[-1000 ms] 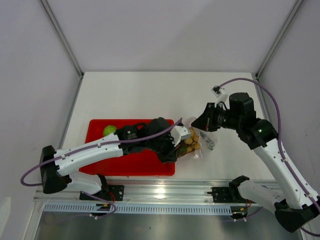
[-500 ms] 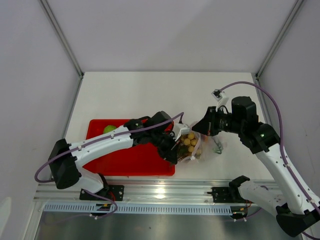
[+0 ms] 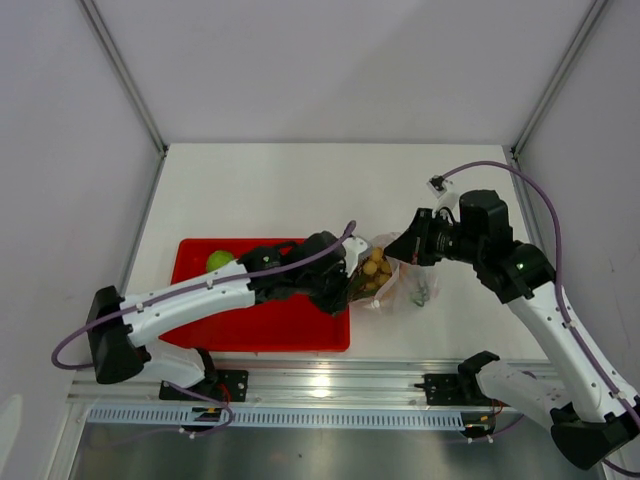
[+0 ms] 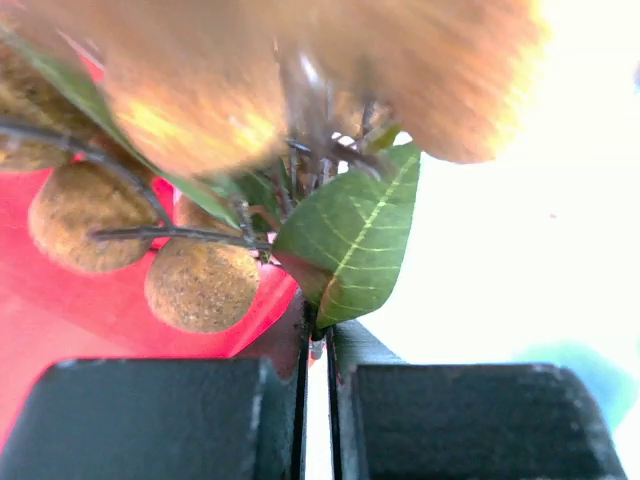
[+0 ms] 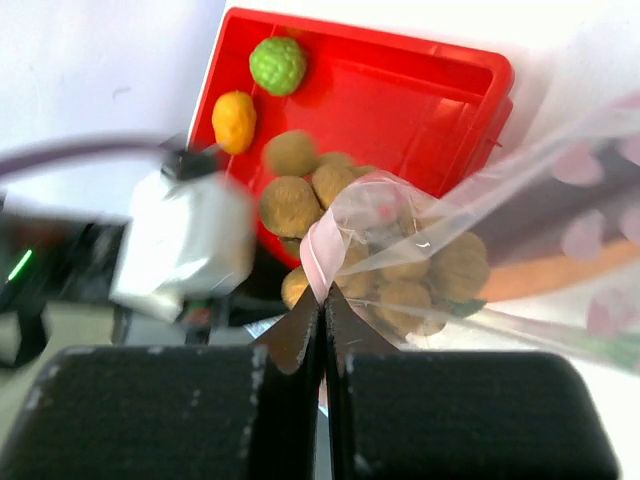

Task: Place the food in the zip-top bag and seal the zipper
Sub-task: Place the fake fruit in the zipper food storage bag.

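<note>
Next, I ease the cluster back with my left gripper, tilt its stem and push it into the bag's opening [image 5: 348,226], because some tan balls [image 5: 290,206] stick out past the bag's pinkish rim.
My left gripper [image 4: 318,340] is shut on the stem of the cluster of tan balls [image 4: 200,285], just below a green leaf [image 4: 355,235]. In the top view this cluster [image 3: 375,268] hangs at the mouth of the zip-top bag [image 3: 398,290], partly inside it. At the bag's far edge my right gripper [image 5: 322,300] is shut on the pinkish zipper strip [image 5: 318,250] and holds the mouth up. Through the plastic I see green stalks [image 3: 422,290] and a dark slab with an orange edge [image 5: 545,250]. A green ball [image 5: 277,65] and a yellow-orange ball [image 5: 234,122] lie on the red tray.
The red tray [image 3: 260,325] sits left of the bag, under my left arm. Its right edge touches or nearly touches the bag. White table surface [image 3: 300,190] extends behind both arms, and grey walls enclose the table.
My left gripper has carried the cluster of tan balls slightly back and to the left at the bag's mouth. The right gripper keeps its hold on the strip and has barely shifted.
</note>
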